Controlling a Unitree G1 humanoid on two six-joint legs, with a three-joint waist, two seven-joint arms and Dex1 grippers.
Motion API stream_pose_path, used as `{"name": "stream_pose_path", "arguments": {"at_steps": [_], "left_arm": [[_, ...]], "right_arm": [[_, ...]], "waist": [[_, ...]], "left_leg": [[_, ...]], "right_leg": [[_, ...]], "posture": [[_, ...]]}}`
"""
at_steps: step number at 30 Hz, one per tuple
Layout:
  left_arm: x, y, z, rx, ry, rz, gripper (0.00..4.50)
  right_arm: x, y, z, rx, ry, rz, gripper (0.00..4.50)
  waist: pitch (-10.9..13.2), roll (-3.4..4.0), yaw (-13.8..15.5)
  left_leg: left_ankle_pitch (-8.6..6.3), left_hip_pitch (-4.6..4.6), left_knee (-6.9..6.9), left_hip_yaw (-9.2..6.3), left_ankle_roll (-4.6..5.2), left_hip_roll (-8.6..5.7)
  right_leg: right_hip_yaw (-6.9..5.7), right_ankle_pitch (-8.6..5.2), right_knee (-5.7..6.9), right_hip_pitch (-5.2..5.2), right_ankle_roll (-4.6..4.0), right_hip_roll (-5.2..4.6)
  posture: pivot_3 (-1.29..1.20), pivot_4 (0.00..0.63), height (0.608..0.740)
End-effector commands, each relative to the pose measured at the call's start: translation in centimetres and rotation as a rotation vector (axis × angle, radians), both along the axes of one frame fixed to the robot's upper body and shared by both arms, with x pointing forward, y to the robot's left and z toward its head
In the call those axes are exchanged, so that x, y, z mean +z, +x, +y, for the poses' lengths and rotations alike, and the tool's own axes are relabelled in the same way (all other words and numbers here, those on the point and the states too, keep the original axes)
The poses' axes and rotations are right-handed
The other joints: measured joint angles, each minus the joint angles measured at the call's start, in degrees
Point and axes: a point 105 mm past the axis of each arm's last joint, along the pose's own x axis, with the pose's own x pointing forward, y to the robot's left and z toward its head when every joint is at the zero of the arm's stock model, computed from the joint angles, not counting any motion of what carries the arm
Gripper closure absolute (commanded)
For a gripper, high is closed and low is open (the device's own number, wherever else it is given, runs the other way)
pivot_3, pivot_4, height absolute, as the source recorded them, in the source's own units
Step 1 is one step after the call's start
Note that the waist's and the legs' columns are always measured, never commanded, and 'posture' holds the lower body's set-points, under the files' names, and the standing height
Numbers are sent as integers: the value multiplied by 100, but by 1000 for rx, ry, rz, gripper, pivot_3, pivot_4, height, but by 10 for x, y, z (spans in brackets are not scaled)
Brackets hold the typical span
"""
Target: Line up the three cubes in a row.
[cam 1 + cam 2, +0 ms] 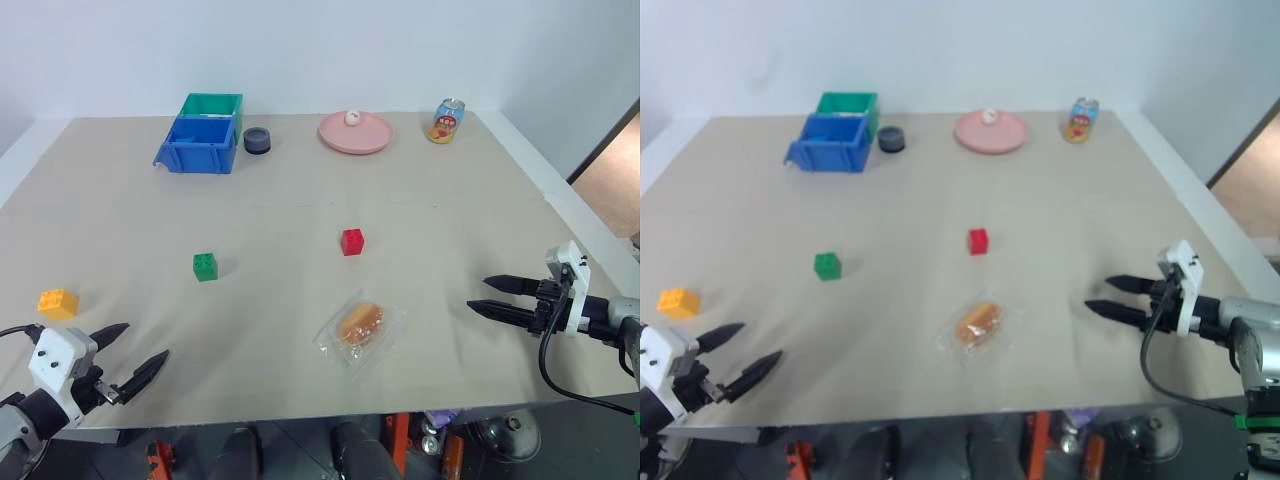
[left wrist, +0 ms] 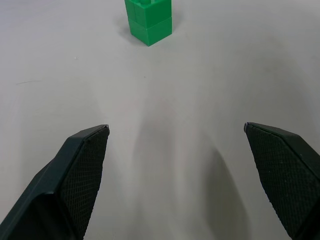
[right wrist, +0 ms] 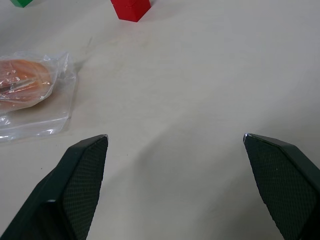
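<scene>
I keep moving my open right gripper toward the bagged bun's middle (image 1: pixel 360 323) and close it there, as the bagged bun lies clear of the red cube.
Three small studded cubes lie apart on the beige table (image 1: pixel 300 190). The red cube (image 1: pixel 352 241) sits near the middle, the green cube (image 1: pixel 205 266) to its left, and the yellow-orange cube (image 1: pixel 57 303) close to the left edge. My left gripper (image 1: pixel 140 350) hovers open and empty at the front left, below the yellow-orange cube, with the green cube (image 2: pixel 148 20) ahead of its fingers. At the right side my right gripper (image 1: pixel 478 294) is open and empty too, pointing left toward the red cube (image 3: pixel 131 8).
A bagged bun (image 1: pixel 360 325) lies between the red cube and the front edge. At the back stand a blue bin (image 1: pixel 198 146), a green bin (image 1: pixel 213 105), a dark round cup (image 1: pixel 257 140), a pink plate (image 1: pixel 356 133) and a drink can (image 1: pixel 446 121).
</scene>
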Motion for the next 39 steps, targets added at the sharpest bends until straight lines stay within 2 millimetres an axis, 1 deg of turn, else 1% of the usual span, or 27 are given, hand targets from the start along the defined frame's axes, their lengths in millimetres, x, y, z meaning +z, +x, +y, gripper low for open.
{"name": "stream_pose_path", "arguments": {"at_steps": [1, 3, 6, 9, 12, 14, 16, 20, 23, 26, 30, 33, 39], "left_arm": [[15, 7, -4, -22, -35, -73, 0], [25, 15, -12, -76, -75, -103, 0], [38, 21, -25, -167, -129, -112, 0], [50, 28, -49, -318, -126, -100, 0], [52, 28, -68, -469, -82, -63, 0], [44, 26, -76, -562, 4, -18, 0], [36, 26, -82, -645, 98, -9, 0], [35, 32, -91, -710, 118, -38, 0], [42, 36, -100, -740, 91, -71, 0], [45, 37, -106, -762, 68, -88, 0], [50, 38, -113, -782, 50, -106, 0], [56, 40, -114, -784, 40, -117, 0], [63, 40, -109, -768, 37, -111, 0]], "right_arm": [[19, 3, 6, 18, -14, -76, 16], [24, 7, 16, 40, -26, -113, 16], [40, 12, 31, 83, -23, -169, 16], [50, 7, 60, 222, -60, -192, 16], [51, -1, 83, 348, -75, -185, 16], [48, -6, 96, 430, -113, -184, 16], [46, -8, 108, 498, -137, -192, 16], [45, -7, 120, 588, -185, -221, 16], [45, -2, 128, 648, -237, -255, 16], [42, -5, 135, 729, -258, -254, 16], [30, -9, 144, 841, -311, -246, 16], [20, -8, 151, 911, -354, -255, 16], [10, 3, 166, 933, -369, -305, 16]], "waist": [[0, 0, 0], [0, 1, 4], [1, 3, 5], [0, 0, 3], [1, -1, 6], [1, -1, 9], [1, 0, 8], [3, 1, 9], [3, 1, 8], [3, 1, 9], [3, 1, 12], [3, 1, 9], [3, 1, 6]], "left_leg": [[0, 0, 0, 0, 0, 0], [0, 0, 0, 0, 0, 0], [1, 0, 6, -2, 1, 6], [1, 0, 8, 2, 0, 4], [1, -2, 3, 0, 0, 7], [-3, -3, -2, 0, 0, 7], [-10, -3, -3, 1, 3, 8], [-12, -4, -3, 2, 5, 8], [-11, -3, 0, 3, 5, 8], [-11, -3, 1, 1, 5, 12], [-13, -4, -1, 1, 7, 13], [-12, -4, 0, 0, 7, 14], [-12, -1, 6, 1, 7, 26]], "right_leg": [[0, 0, 0, 0, 0, 0], [0, 0, 0, 0, 0, 0], [-1, 5, 1, 0, 2, 7], [4, 6, 0, 2, 5, 5], [2, 7, 1, -1, 8, 9], [2, 4, 1, -1, 12, 9], [2, -1, 0, -2, 13, 10], [2, -2, 0, -3, 12, 10], [2, -1, 1, -1, 13, 9], [0, 3, 1, 0, 15, 12], [-1, -1, 1, 0, 16, 13], [-1, 0, 1, 1, 17, 15], [0, 10, 3, 2, 12, 27]], "posture": [[0, 150, 740], [0, 150, 740], [0, 150, 740], [0, 150, 740], [0, 150, 740], [0, 150, 740], [0, 150, 740], [0, 150, 740], [0, 150, 740], [0, 150, 740], [0, 150, 740], [0, 150, 740], [0, 150, 740]]}}
